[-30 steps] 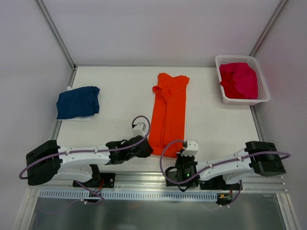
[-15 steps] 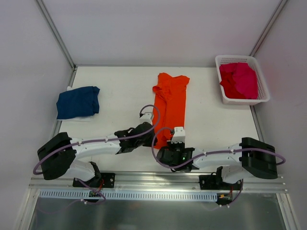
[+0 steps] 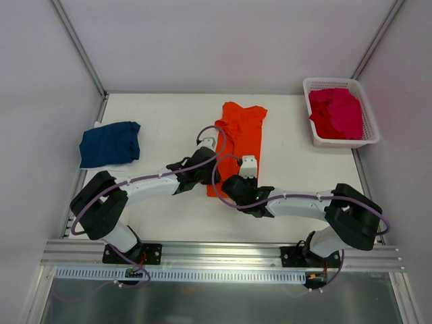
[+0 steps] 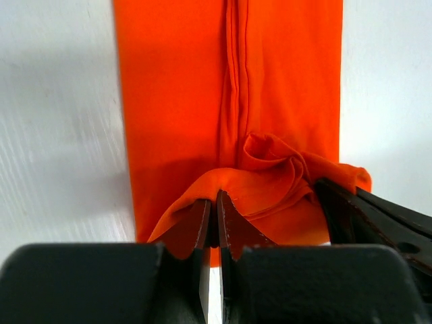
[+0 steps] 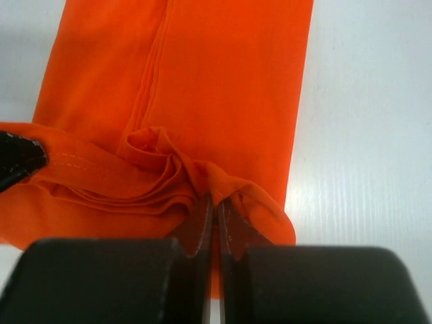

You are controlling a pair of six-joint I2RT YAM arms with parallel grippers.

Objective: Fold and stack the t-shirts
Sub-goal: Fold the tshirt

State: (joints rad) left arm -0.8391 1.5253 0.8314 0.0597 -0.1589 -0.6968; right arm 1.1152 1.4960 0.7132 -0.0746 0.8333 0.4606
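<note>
Both hem corners (image 5: 262,210) are in my grippers and the orange t-shirt lies flat ahead. My right gripper goes on going forward and lets go around the t-shirt's middle.
The orange t-shirt (image 3: 243,129) lies as a long folded strip in the middle of the table. Its near end is lifted and doubled back over the rest. My left gripper (image 3: 204,160) is shut on the left corner of that hem (image 4: 202,185), and cloth bunches around its fingertips (image 4: 196,226). The right gripper (image 3: 234,185) is shut on the right corner (image 5: 260,196). Both wrist views show the flat orange strip (image 4: 175,88) (image 5: 223,67) stretching away ahead. A navy t-shirt (image 3: 109,144) lies folded at the far left. Magenta-pink t-shirts (image 3: 335,113) fill the basket.
The white lattice basket (image 3: 370,128) stands at the back right corner. Metal frame posts rise at both back corners. The right gripper's black finger (image 4: 378,216) shows at the edge of the left wrist view, and the left one (image 5: 17,158) in the right wrist view.
Both grippers have moved from the near edge toward the far side, carrying the orange shirt's near hem up and over the strip. The visible strip has become shorter.
</note>
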